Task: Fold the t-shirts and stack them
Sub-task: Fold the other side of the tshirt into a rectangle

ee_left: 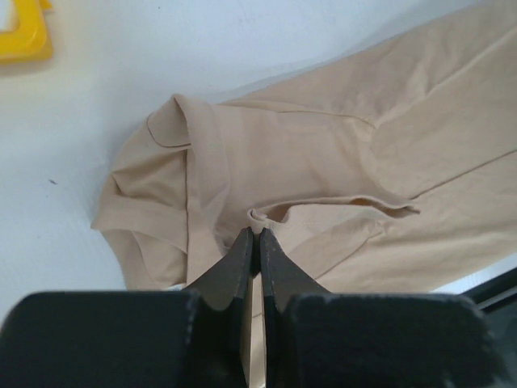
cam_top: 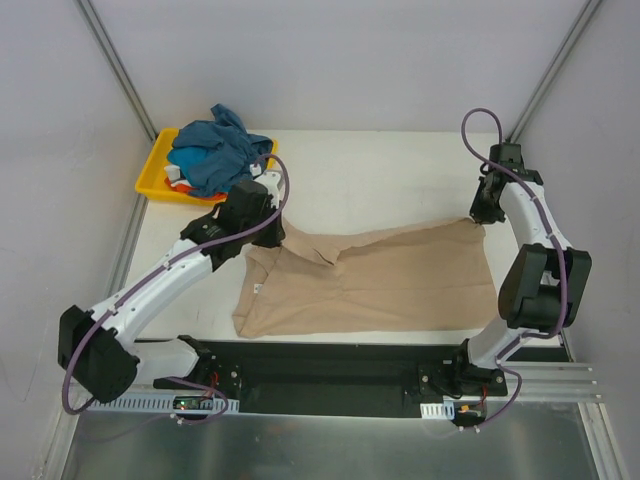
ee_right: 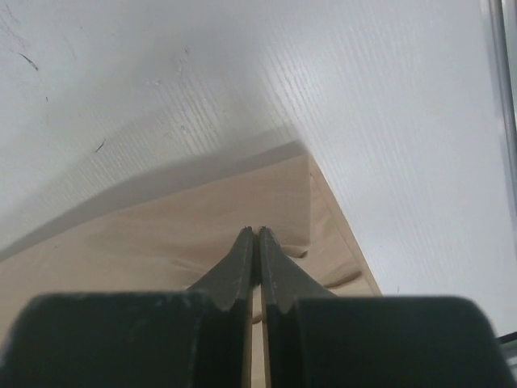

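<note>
My right gripper has the beige shirt's far corner [cam_top: 474,226], so my left gripper should next pull the raised fold to the shirt's near edge [cam_top: 285,331] and let go there.
A large beige-tan t-shirt [cam_top: 390,280] lies spread over the front half of the white table, its small white neck label [cam_top: 257,288] at the left. My left gripper [cam_top: 272,228] is shut on a raised fold of this shirt near its left sleeve; the left wrist view shows the tips [ee_left: 255,233] pinching a small ridge of beige cloth [ee_left: 323,153]. My right gripper [cam_top: 487,214] is shut on the shirt's far right corner; in the right wrist view the tips [ee_right: 256,232] pinch the beige cloth [ee_right: 161,234] beside its hem. A teal-blue t-shirt [cam_top: 215,150] is heaped in the tray.
A shallow yellow tray [cam_top: 150,182] stands at the far left corner, its corner also in the left wrist view [ee_left: 24,36]; bits of white and orange-red cloth [cam_top: 178,180] show under the teal shirt. A black rail [cam_top: 330,365] runs along the table's near edge.
</note>
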`<state>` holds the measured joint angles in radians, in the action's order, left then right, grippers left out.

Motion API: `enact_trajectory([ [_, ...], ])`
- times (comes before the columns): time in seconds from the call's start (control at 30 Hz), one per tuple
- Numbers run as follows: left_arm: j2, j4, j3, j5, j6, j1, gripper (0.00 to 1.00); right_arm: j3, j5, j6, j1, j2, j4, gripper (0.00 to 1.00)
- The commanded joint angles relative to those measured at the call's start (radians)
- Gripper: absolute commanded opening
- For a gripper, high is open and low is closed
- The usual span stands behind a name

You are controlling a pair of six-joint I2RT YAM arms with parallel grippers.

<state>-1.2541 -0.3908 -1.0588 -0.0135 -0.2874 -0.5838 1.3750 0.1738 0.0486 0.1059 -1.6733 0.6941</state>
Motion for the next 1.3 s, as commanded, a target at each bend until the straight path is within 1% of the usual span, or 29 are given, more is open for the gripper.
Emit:
enact_trajectory([
  [0.0, 0.132, 0.013, 0.083, 0.012, -0.079, -0.02, 0.0, -0.03, 0.053, 0.017, 0.0, 0.072, 0.036, 0.01],
  [0.2, 0.252, 0.012, 0.192, 0.047, -0.16, -0.037, 0.0, -0.054, 0.044, 0.022, 0.0, 0.086, 0.047, 0.01],
  [0.33, 0.337, 0.004, 0.241, 0.079, -0.258, -0.054, 0.0, -0.053, 0.05, 0.03, 0.0, 0.084, 0.048, 0.01],
  [0.47, 0.427, -0.02, 0.293, 0.069, -0.337, -0.089, 0.0, -0.034, 0.043, 0.036, 0.0, 0.066, 0.048, 0.01],
  [0.7, 0.479, -0.088, 0.327, 0.023, -0.429, -0.157, 0.0, -0.019, 0.027, 0.045, 0.0, 0.041, 0.054, 0.01],
  [0.9, 0.495, -0.149, 0.373, 0.046, -0.475, -0.185, 0.0, -0.04, 0.05, 0.043, 0.0, 0.044, 0.067, 0.02],
  [0.97, 0.505, -0.164, 0.414, 0.075, -0.49, -0.186, 0.0, -0.054, 0.073, 0.034, 0.0, 0.049, 0.087, 0.02],
  [1.03, 0.515, -0.192, 0.448, 0.084, -0.513, -0.188, 0.01, -0.1, 0.107, 0.02, 0.0, 0.07, 0.088, 0.05],
  [1.07, 0.516, -0.2, 0.459, 0.08, -0.522, -0.188, 0.03, -0.117, 0.119, 0.016, 0.0, 0.078, 0.09, 0.06],
  [1.1, 0.521, -0.206, 0.468, 0.083, -0.532, -0.188, 0.09, -0.137, 0.13, 0.014, 0.0, 0.09, 0.09, 0.08],
  [1.13, 0.525, -0.21, 0.483, 0.081, -0.535, -0.188, 0.19, -0.154, 0.144, 0.011, 0.0, 0.093, 0.091, 0.09],
  [1.17, 0.525, -0.217, 0.488, 0.083, -0.538, -0.189, 0.37, -0.186, 0.154, 0.001, 0.0, 0.095, 0.094, 0.14],
  [1.2, 0.525, -0.22, 0.491, 0.101, -0.535, -0.188, 0.48, -0.198, 0.165, -0.009, 0.0, 0.098, 0.099, 0.18],
  [1.23, 0.527, -0.224, 0.491, 0.107, -0.532, -0.188, 0.55, -0.209, 0.188, -0.016, 0.0, 0.099, 0.11, 0.21],
  [1.27, 0.527, -0.238, 0.49, 0.113, -0.529, -0.188, 0.66, -0.23, 0.202, -0.036, 0.0, 0.101, 0.114, 0.42],
])
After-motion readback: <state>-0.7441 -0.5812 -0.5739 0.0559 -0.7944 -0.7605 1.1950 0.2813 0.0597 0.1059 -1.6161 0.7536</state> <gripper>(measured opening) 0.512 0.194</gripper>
